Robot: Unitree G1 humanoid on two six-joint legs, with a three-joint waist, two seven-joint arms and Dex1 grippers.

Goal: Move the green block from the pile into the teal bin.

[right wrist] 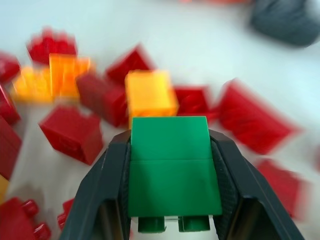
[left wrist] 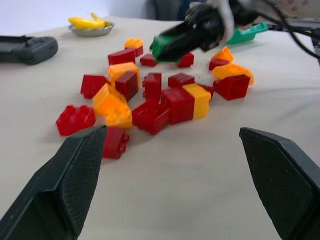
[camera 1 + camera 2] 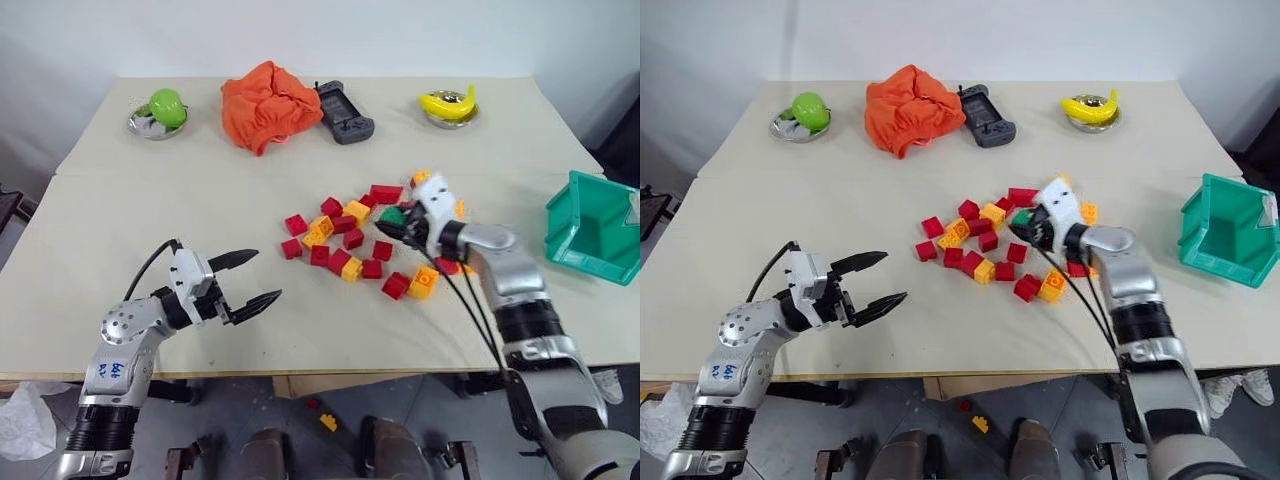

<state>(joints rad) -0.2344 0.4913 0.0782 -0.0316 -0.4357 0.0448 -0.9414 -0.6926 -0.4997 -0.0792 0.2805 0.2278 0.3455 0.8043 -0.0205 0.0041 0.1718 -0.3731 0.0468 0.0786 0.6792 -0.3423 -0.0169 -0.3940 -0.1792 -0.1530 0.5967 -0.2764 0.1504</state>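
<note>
My right gripper is holding the green block squarely, clear of the pile, and should keep carrying it until it hangs over the teal bin's bottom.
The green block sits clamped between the two black fingers of my right gripper, which is shut on it just above the right part of the pile. The pile is a loose scatter of red and orange-yellow studded bricks in the middle of the table. In the left wrist view the green block hangs in those fingers over the far bricks. The teal bin stands at the table's right edge, its cut-away front facing the pile. My left gripper hovers open near the front left, pointing toward the pile, holding nothing.
Along the back of the table are a steel dish with a round green fruit, a crumpled orange cloth, a black game controller and a steel dish with a banana. Two loose bricks lie on the floor below the front edge.
</note>
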